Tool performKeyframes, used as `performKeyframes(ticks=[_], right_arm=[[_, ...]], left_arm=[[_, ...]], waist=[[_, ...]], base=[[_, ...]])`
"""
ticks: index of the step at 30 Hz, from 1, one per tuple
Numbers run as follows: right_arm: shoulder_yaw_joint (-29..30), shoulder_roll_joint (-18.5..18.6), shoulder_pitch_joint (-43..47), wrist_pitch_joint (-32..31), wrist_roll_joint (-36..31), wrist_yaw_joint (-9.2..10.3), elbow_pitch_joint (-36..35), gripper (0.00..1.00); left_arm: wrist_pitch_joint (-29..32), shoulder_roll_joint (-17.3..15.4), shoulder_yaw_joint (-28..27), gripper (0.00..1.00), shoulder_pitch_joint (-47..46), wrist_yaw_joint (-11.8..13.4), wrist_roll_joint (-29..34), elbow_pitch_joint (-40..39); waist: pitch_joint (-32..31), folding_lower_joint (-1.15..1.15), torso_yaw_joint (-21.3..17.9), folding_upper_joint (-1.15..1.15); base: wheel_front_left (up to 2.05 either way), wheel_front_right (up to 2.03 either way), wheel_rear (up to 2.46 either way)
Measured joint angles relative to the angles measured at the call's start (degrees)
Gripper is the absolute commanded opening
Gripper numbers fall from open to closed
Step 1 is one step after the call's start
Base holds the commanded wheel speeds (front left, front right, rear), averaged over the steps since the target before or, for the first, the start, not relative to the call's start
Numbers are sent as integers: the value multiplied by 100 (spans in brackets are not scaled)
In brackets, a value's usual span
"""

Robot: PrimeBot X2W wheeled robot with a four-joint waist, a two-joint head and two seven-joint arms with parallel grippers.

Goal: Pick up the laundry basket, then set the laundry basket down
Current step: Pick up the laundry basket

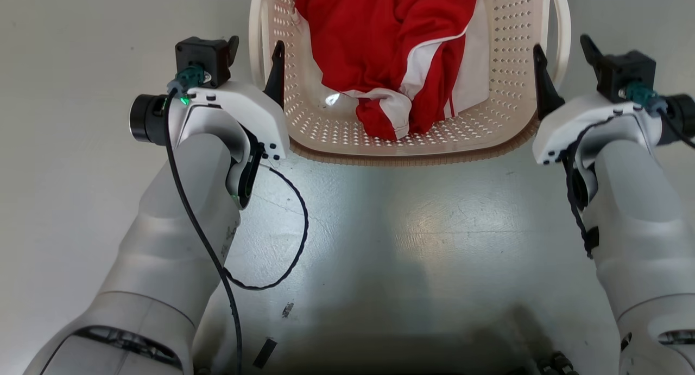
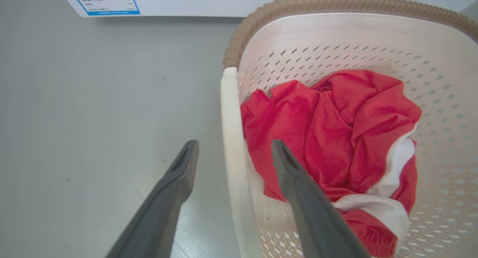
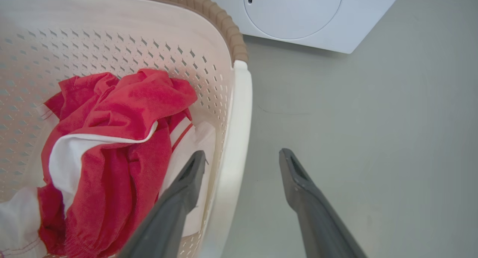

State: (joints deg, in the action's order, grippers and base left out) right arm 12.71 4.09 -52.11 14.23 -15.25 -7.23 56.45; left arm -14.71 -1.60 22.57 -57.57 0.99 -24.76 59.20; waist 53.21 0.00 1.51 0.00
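Note:
The red and white clothes (image 1: 394,46) are piled up below the brown rim (image 1: 417,159), so they will stay in place and come along when I lift the laundry basket.
The laundry basket (image 1: 505,65) is cream-white and perforated with a brown rim band (image 1: 412,159). It sits at the top centre of the head view and holds red and white clothes (image 1: 391,44). My left gripper (image 1: 256,52) is open, with one finger outside and one inside the basket, astride the left loop handle (image 2: 231,138). My right gripper (image 1: 564,52) is open too and straddles the right loop handle (image 3: 239,120) the same way. In both wrist views the white handle runs up between the dark fingers (image 2: 295,176) (image 3: 298,183), with gaps on either side.
A white washing machine (image 3: 298,15) stands just beyond the basket, and its label (image 2: 108,0) shows at the top of the left wrist view. Grey floor (image 1: 407,228) lies between me and the basket. A black cable (image 1: 293,245) loops off my left forearm.

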Motion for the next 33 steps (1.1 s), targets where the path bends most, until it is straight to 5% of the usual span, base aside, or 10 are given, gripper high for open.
performKeyframes(ticks=[33], right_arm=[[-537, -9, -797, 16, 353, 0, 845, 100]], left_arm=[[305, 3, 1219, 100, -987, 53, -761, 1098]], waist=[[220, 0, -162, 0]], base=[[0, 0, 0]])
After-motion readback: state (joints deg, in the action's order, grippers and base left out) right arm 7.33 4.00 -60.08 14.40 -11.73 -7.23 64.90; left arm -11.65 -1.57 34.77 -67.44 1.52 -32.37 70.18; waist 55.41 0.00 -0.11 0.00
